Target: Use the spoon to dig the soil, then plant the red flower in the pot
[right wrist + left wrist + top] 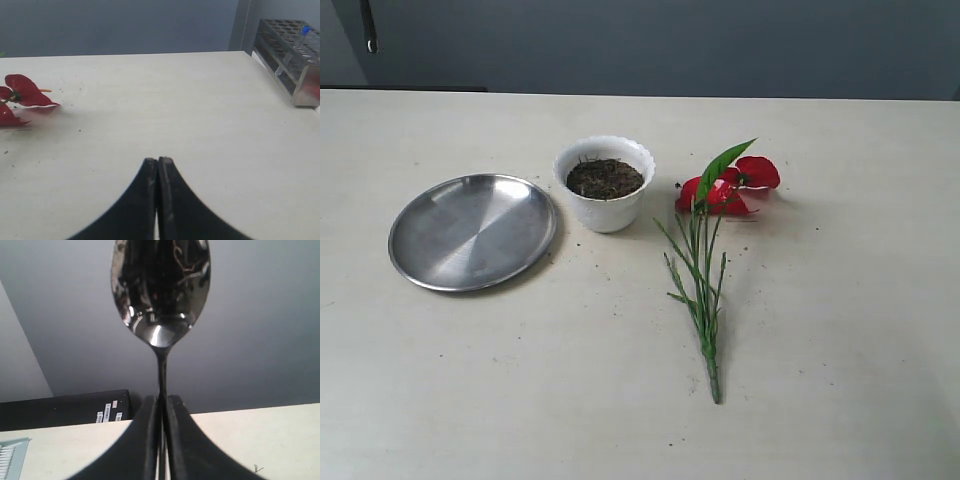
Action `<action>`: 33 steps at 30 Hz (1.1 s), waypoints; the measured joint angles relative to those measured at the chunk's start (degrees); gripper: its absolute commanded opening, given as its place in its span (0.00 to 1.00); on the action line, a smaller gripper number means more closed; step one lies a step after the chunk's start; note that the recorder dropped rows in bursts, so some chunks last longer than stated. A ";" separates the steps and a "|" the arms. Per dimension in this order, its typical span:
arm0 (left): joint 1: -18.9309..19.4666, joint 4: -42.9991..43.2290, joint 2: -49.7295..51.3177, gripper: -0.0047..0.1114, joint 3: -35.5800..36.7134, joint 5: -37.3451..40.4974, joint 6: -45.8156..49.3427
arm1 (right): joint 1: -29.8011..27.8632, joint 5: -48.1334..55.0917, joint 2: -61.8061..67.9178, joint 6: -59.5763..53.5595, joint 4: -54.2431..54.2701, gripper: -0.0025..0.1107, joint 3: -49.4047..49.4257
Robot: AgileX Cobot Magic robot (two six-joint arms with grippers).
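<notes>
The spoon's bowl [161, 295] is up above my left gripper and the spoon's handle points down, so next I lower the spoon to the steel plate [475, 232] first.
The white scalloped pot [605, 183] stands mid-table, filled with dark soil [605, 178]. To its right the red flower [725, 187] lies flat, its long green stems running toward the front edge; its petals [22, 92] also show in the right wrist view. My left gripper [162, 399] is shut on the thin handle of the shiny spoon [160, 290], whose bowl stands up above the fingers. My right gripper [158, 161] is shut with nothing in it, low over bare table. Neither gripper appears in the exterior view.
A round steel plate [473, 231] lies left of the pot. A metal test-tube rack [292, 55] stands at the table's right edge in the right wrist view. A black box with labels [70, 407] sits beyond the table in the left wrist view.
</notes>
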 measured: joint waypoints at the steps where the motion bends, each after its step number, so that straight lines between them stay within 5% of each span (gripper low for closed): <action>1: 0.00 0.00 0.00 0.04 -0.17 0.00 0.25 | 0.00 0.00 0.00 0.00 0.00 0.02 0.00; 24: 0.00 0.27 0.00 0.04 -1.14 -5.75 3.65 | 0.00 0.00 0.00 0.00 0.00 0.02 0.00; 33: 0.00 22.27 0.00 0.04 -1.14 -3.38 -24.59 | 0.00 0.00 0.00 0.00 0.00 0.02 0.00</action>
